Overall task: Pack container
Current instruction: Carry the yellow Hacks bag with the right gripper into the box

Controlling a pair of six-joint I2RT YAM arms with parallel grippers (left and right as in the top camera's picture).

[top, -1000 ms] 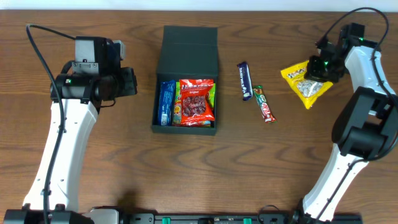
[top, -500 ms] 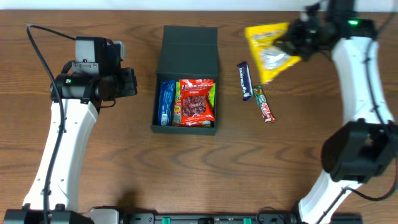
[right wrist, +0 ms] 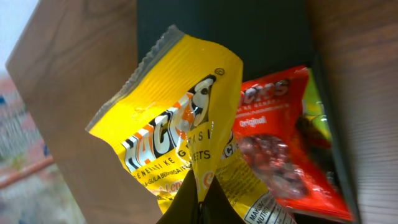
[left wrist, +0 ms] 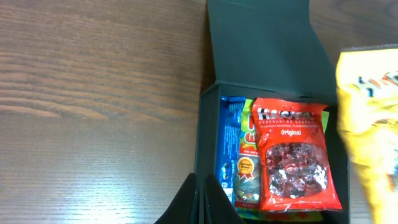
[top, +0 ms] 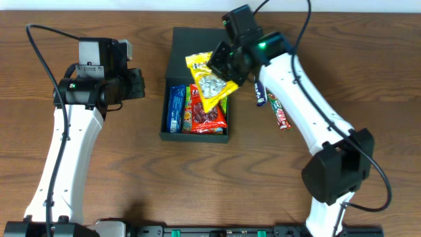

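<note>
The yellow snack packet (top: 210,83) is hanging over the open black container, so my right gripper should keep going toward the blue packet (top: 175,108) and let go inside the container's sides.
The black container (top: 197,49) lies open with its flap lid folded back. Inside it are a red candy packet (top: 209,113), a blue packet (top: 176,108) and a green packet beneath. My right gripper (top: 227,66) is shut on a yellow snack packet (top: 209,80) and holds it in the air over the box. In the right wrist view the yellow packet (right wrist: 180,137) hangs from my gripper (right wrist: 202,202) above the red packet (right wrist: 273,149). My left gripper (top: 135,85) is shut and empty, left of the box. In the left wrist view its fingertips (left wrist: 202,202) sit at the box's left wall (left wrist: 208,143).
A dark purple bar (top: 258,85) and a green and red bar (top: 279,110) lie on the wooden table right of the box. The right arm stretches across them from the lower right.
My right gripper has carried the yellow packet from the far right of the table leftward, to over the open box. The left arm has not moved.
</note>
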